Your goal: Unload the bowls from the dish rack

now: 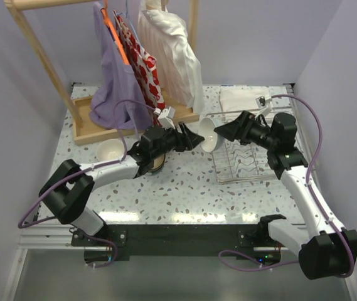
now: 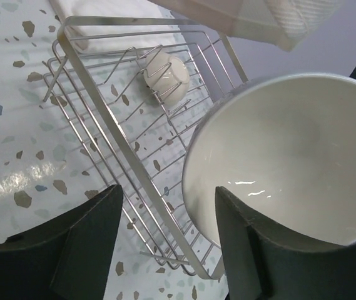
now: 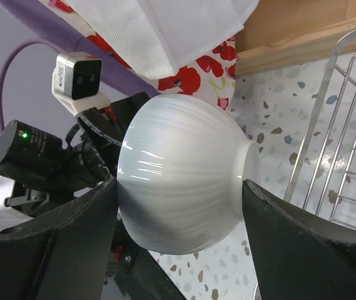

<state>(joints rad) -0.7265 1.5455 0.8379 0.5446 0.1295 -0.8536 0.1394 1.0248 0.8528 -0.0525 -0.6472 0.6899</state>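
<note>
The dark-rimmed bowl (image 1: 158, 165) lies far from my right gripper, so my left gripper should take the white ribbed bowl (image 2: 186, 184) by its rim and stack it there.
A white ribbed bowl (image 1: 208, 137) (image 3: 178, 169) hangs on its side above the table, just left of the dish rack (image 1: 244, 166) (image 3: 346, 125). My right gripper (image 1: 223, 132) (image 3: 179, 184) is shut on it, one finger at the rim and the other on the foot. My left gripper (image 1: 191, 135) (image 2: 168, 190) faces the bowl's white inside (image 2: 290, 150). It stands open, with the rim between its jaws and its right finger (image 2: 246, 250) in front of the inside. A small cream bowl (image 2: 165, 75) lies among the prongs of the wire rack (image 2: 102, 112).
A wooden clothes stand (image 1: 103, 128) hung with garments (image 1: 122, 81) fills the back left. A white bowl (image 1: 110, 149) sits on the speckled table, and another bowl (image 1: 156, 164) shows under my left arm. A folded white cloth (image 1: 241, 99) lies behind the rack.
</note>
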